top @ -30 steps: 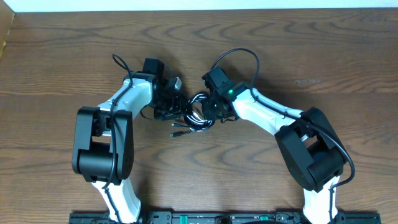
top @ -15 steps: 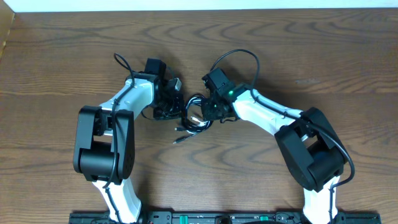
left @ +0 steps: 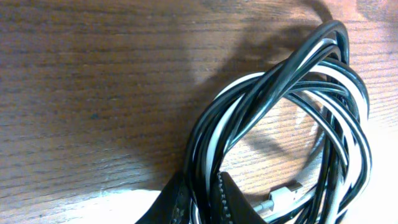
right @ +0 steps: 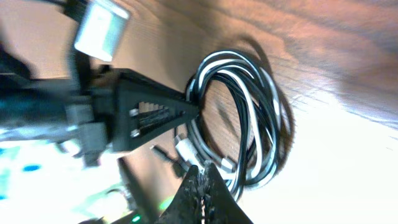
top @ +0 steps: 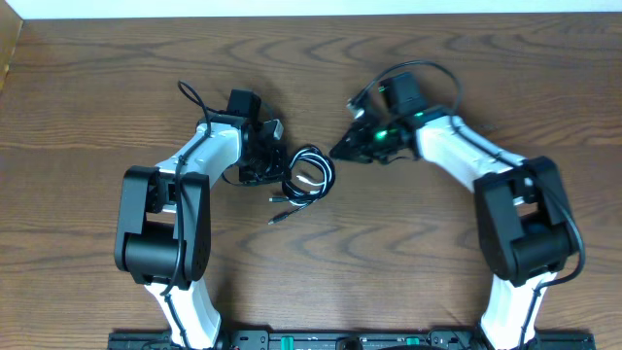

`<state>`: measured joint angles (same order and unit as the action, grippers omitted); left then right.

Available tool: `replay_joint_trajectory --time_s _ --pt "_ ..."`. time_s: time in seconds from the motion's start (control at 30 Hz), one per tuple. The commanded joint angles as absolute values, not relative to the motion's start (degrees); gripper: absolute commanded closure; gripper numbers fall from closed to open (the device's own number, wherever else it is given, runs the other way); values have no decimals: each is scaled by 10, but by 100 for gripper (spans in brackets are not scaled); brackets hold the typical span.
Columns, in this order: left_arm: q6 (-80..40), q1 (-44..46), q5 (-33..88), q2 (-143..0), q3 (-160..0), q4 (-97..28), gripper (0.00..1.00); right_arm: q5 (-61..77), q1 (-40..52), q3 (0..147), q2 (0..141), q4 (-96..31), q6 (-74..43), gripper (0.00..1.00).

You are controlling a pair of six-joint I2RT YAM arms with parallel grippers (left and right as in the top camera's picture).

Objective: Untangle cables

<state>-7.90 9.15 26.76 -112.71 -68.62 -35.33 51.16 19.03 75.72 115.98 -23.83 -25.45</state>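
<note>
Next, my right gripper takes the coil's opposite side [top: 329, 181] before I pull, because my left gripper is pinching several strands of cable together [left: 214, 143] while the rest of the coil lies loose.
The black and white cables [top: 311, 178] lie coiled together in one bundle on the table, between the two arms. My left gripper [top: 278, 171] is shut on the bundle's left edge. In the left wrist view several strands run between its jaws [left: 202, 198], and the coil [left: 292, 93] spreads out ahead, with a white plug [left: 283, 198] lying inside it. My right gripper [top: 338, 153] is shut and empty, up and to the right of the bundle and apart from it. In the right wrist view its closed tips [right: 202, 180] hover over the coil [right: 249, 118], and the left gripper [right: 155, 112] shows beside it.
A loose black plug end [top: 276, 219] trails out of the bundle toward the front. The arms' own thick black wires [top: 191, 97] loop over the left wrist and the right wrist [top: 428, 73]. The wooden table [top: 321, 272] extends on all sides.
My right gripper has left the bundle and swung up and to the right, shut and empty. The left gripper has shut on the bundle, which has shifted slightly.
</note>
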Motion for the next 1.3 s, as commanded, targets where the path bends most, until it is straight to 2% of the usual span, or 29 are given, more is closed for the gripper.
replay_joint_trajectory --time_s 0.0,0.13,0.17,0.2,0.27,0.3,0.37,0.47,0.57,0.67,0.77,0.93,1.13,1.27 --pt "-89 88 168 -1154 -672 -353 85 594 155 753 1140 -252 -221 99" --pt "-93 88 169 -1154 -672 -353 78 590 138 752 1140 -284 -193 99" --pt "-93 88 180 -1154 -672 -353 78 568 141 752 1140 -296 -188 85" --pt "-92 88 190 -1154 -672 -353 78 548 145 752 1140 -303 -188 79" --pt "-68 88 231 -1154 -672 -352 81 511 160 752 1140 -316 -188 74" --pt "-46 88 258 -1154 -672 -352 87 495 171 752 1140 -319 -188 69" --pt "-3 88 317 -1154 -672 -352 92 478 188 752 1140 -320 -188 70" --pt "66 85 396 -1154 -672 -353 93 476 203 752 1140 -310 -188 76" --pt "137 74 495 -1154 -674 -353 93 535 194 752 1140 -306 -152 76" --pt "202 54 608 -1154 -675 -344 93 678 171 752 1140 -316 -82 67" --pt "210 35 679 -1154 -675 -318 92 745 150 752 1140 -327 -64 60" --pt "210 16 690 -1154 -675 -307 93 735 136 752 1140 -375 -31 58" --pt "214 14 690 -1154 -675 -307 93 645 161 752 1140 -403 -29 58" --pt "214 14 690 -1154 -675 -307 93 528 190 752 1140 -402 -92 62"
